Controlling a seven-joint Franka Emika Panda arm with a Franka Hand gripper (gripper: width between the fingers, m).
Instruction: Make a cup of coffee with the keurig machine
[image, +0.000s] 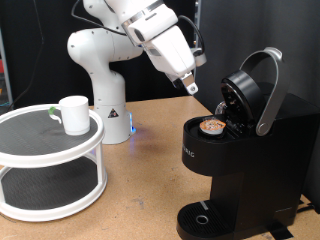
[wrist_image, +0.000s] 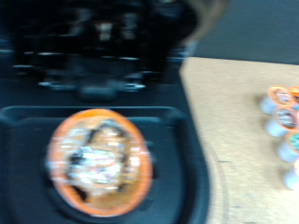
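Note:
The robot's gripper is hanging on the open side of the raised lid (image: 234, 102), so it should go up over the lid's handle (image: 268, 54) and come from behind before it pushes the lid shut.
The black keurig machine (image: 240, 160) stands at the exterior view's right with its lid (image: 250, 90) raised. A pod with an orange-brown top (image: 213, 126) sits in its open chamber; in the wrist view the same pod (wrist_image: 98, 163) fills the black holder. My gripper (image: 190, 87) hangs just above and to the left of the chamber, fingers pointing down, nothing seen between them. The white cup (image: 73, 114) stands on the top tier of a round white rack (image: 50, 160) at the exterior view's left.
Several more pods (wrist_image: 283, 121) lie on the wooden table beside the machine in the wrist view. The arm's white base (image: 105, 95) stands behind the rack. The machine's round drip tray (image: 203, 215) sits low at the front.

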